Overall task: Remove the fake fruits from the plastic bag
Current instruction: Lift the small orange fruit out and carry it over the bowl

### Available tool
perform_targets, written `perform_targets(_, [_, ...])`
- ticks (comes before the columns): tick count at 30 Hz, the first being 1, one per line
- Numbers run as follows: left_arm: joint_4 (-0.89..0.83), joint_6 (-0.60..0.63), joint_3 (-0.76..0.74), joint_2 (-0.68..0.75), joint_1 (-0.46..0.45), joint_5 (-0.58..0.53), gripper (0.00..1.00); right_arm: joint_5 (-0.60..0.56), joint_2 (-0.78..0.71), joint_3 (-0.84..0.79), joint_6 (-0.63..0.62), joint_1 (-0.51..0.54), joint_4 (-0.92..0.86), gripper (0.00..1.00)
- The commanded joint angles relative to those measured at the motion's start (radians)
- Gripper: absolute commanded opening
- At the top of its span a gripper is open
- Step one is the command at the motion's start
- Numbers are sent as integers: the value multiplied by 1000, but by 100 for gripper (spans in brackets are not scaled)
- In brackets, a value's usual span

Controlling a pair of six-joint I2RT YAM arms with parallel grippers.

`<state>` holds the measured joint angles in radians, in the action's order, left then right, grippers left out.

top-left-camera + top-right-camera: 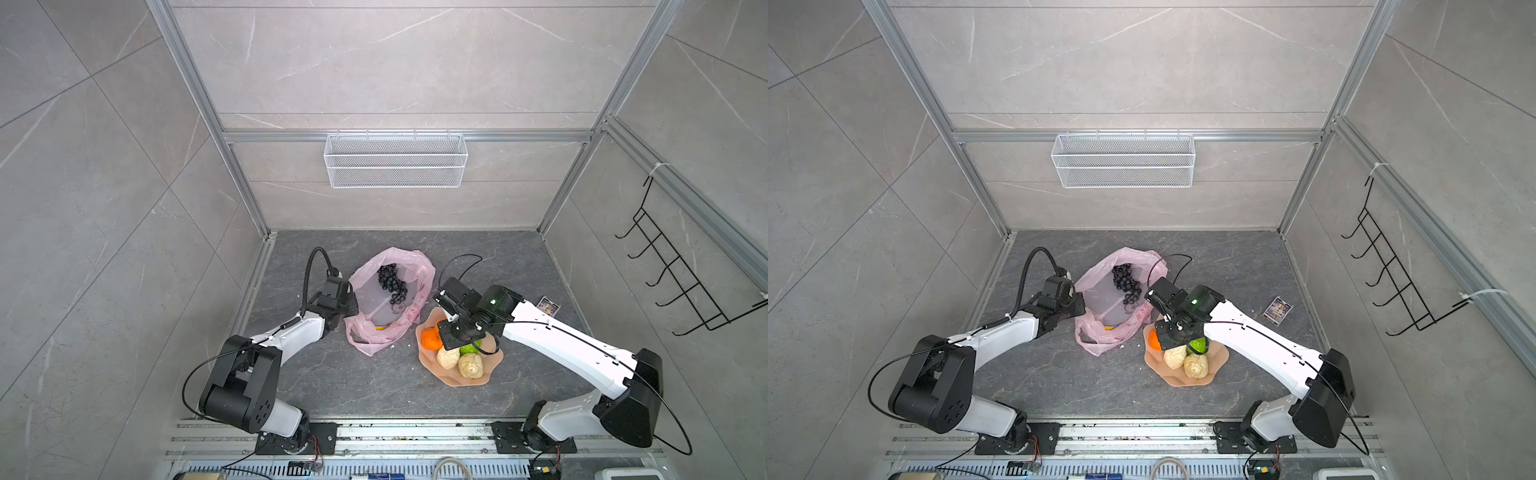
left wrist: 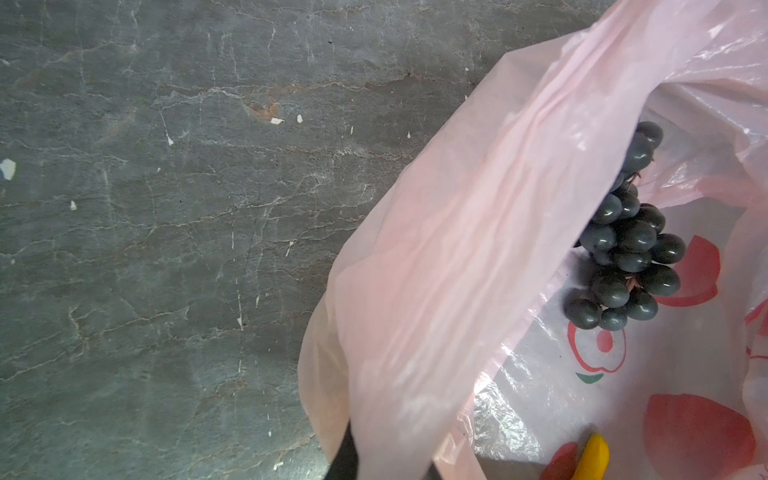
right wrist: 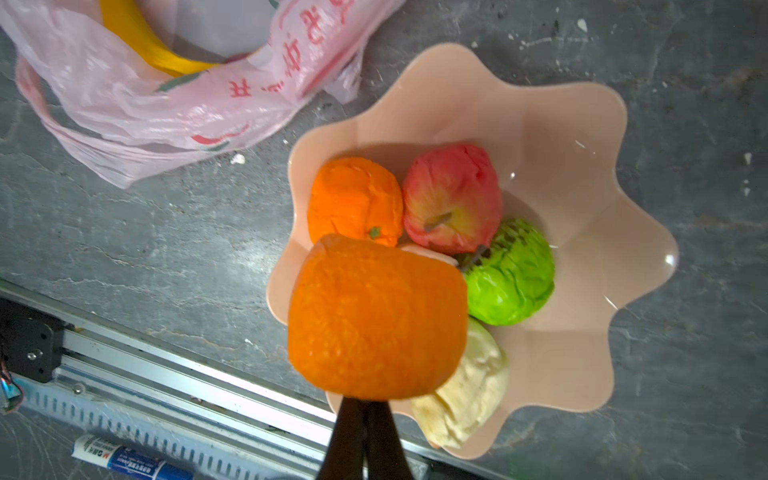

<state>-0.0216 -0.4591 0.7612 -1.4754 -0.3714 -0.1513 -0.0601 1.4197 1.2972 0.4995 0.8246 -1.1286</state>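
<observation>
I should lower my right gripper next toward the green fruit (image 1: 1197, 345) until the orange rests there, because the held orange (image 3: 376, 316) is hanging over the peach dish, clear of the bag.
The pink plastic bag (image 1: 390, 307) lies open on the dark floor. Inside it are a dark grape bunch (image 2: 627, 245) and a yellow banana (image 3: 141, 45). My left gripper (image 2: 386, 469) is shut on the bag's left edge, and the film drapes over its fingers. My right gripper (image 3: 365, 415) is shut on an orange (image 3: 374, 320) above the peach dish (image 3: 582, 353). In the dish sit another orange (image 3: 353, 199), a red apple (image 3: 453, 195), a bumpy green fruit (image 3: 511, 274) and two beige lumpy fruits (image 1: 446, 357) (image 1: 471, 365).
A white wire basket (image 1: 395, 160) hangs on the back wall and a black hook rack (image 1: 681, 270) on the right wall. A small printed card (image 1: 548, 306) lies right of the dish. Metal rails (image 1: 374, 432) run along the front edge, with a marker (image 3: 124, 459) there.
</observation>
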Motion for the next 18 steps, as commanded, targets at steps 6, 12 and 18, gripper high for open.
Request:
perform_targets(6, [17, 16, 26, 7, -2, 2, 0, 46, -17, -18, -58, -87, -176, 0])
perform_targets(12, [18, 14, 27, 4, -2, 5, 0, 48, 25, -13, -83, -114, -231, 0])
perform_targets(18, [19, 13, 26, 4, -1, 9, 0, 74, 62, -8, -115, -121, -235, 0])
